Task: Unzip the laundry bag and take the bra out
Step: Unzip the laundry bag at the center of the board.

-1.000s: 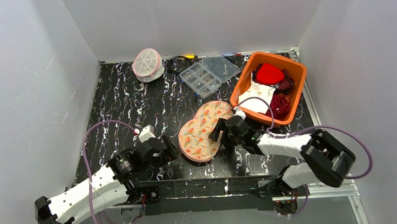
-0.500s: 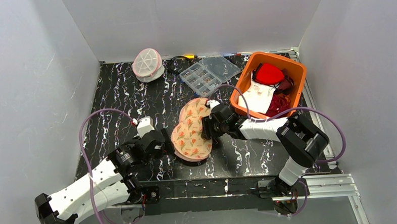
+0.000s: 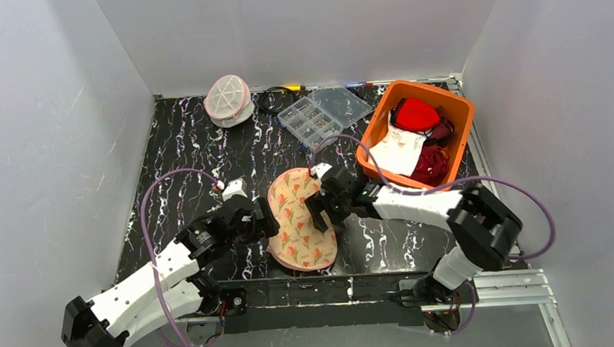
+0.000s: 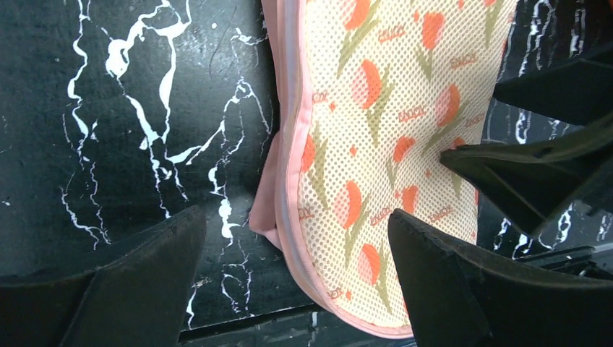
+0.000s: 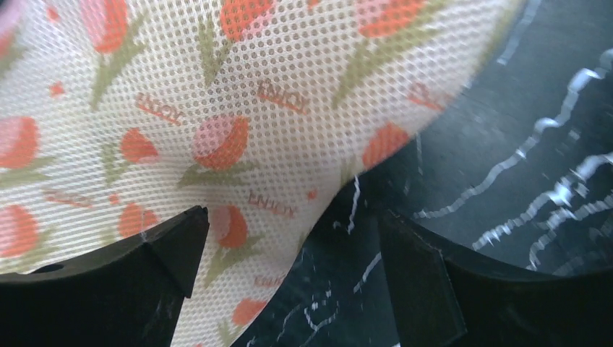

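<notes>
The pouch's plain mesh edge (image 5: 334,177) is under my right gripper, so I should move to the pink zip rim (image 4: 293,238) beside my left gripper and pull the pouch open.
A figure-eight mesh pouch (image 3: 298,221) with a tulip print and a pink zip rim lies near the table's front edge. My left gripper (image 3: 261,222) is open at its left side. In the left wrist view the gripper (image 4: 296,224) straddles the pouch's (image 4: 376,144) pink rim, touching nothing. My right gripper (image 3: 319,208) is open over the pouch's right side. One finger hangs above the pouch's mesh (image 5: 217,87) and the other above bare table, the gripper (image 5: 293,217) gripping nothing. The white dome laundry bag (image 3: 228,99) sits at the back left, far from both grippers. The bra is in the orange bin.
An orange bin (image 3: 457,112) holding red and white clothes stands at the back right. A clear compartment box (image 3: 321,114) and a black cable (image 3: 269,101) lie along the back. White walls enclose three sides. The pouch almost reaches the table's front edge.
The tulip pouch has slid left and toward the front edge, turning more upright. The right gripper followed it left; the left gripper moved slightly right and back to its left rim.
</notes>
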